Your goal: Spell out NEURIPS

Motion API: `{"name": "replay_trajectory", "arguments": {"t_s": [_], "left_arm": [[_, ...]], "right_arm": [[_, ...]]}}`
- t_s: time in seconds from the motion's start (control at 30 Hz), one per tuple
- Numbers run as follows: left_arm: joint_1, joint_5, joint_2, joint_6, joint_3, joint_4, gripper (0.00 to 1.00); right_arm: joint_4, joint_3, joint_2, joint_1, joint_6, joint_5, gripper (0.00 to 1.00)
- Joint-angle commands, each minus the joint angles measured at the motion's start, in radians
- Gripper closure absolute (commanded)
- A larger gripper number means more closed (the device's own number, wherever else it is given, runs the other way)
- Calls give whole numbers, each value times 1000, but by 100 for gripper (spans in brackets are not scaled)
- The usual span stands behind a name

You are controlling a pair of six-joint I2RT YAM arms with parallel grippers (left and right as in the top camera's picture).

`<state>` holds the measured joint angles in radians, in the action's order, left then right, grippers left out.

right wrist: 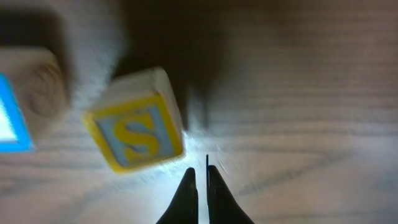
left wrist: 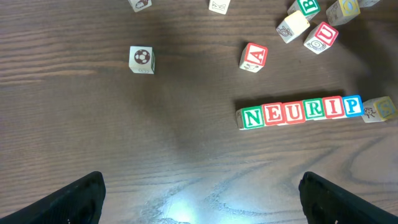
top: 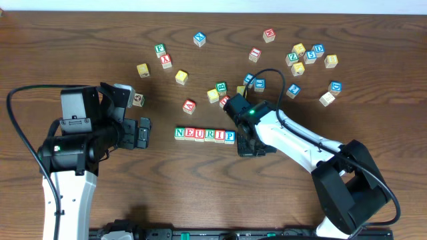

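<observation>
The S cube sits crooked [right wrist: 135, 138] and has a gap beside the P cube, so next my right gripper nudges the S cube's near corner [right wrist: 178, 151] toward the P.
Six cubes stand in a row reading N [top: 179, 133], E [top: 189, 133], U [top: 199, 134], R [top: 209, 135], I [top: 219, 135], P [top: 229, 137]. The left wrist view shows the same row [left wrist: 301, 112] with one more pale cube [left wrist: 380, 109] at its right end. In the right wrist view that cube is the yellow-bordered S [right wrist: 137, 134], tilted, beside the blue-bordered P [right wrist: 12, 118]. My right gripper [right wrist: 200, 173] is shut and empty, its tips just off the S cube's near corner; it [top: 245, 145] hides the S from overhead. My left gripper [top: 145, 131] is open, left of the row.
Loose cubes lie behind the row: a red A [top: 189, 106], a green B [top: 221, 87], a red U [left wrist: 321, 36], a soccer-ball cube [left wrist: 141, 58], and a cluster at the back right [top: 307, 57]. The right arm's black cable [top: 267, 72] loops over them.
</observation>
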<state>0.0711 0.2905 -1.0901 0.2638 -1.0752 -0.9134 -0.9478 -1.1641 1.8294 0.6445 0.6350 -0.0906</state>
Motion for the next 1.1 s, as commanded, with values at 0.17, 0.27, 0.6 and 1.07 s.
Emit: {"name": "replay_trajectory", "arguments": {"t_s": [0.17, 0.27, 0.6, 1.07], "left_arm": [[5, 12, 6, 13, -20, -2, 2], [4, 12, 6, 13, -20, -2, 2], [5, 12, 6, 13, -20, -2, 2], [4, 12, 6, 13, -20, -2, 2]], "right_arm": [[91, 31, -23, 25, 23, -23, 99], [117, 63, -23, 25, 36, -23, 99], [163, 117, -23, 25, 49, -7, 99], [250, 117, -23, 25, 41, 5, 99]]}}
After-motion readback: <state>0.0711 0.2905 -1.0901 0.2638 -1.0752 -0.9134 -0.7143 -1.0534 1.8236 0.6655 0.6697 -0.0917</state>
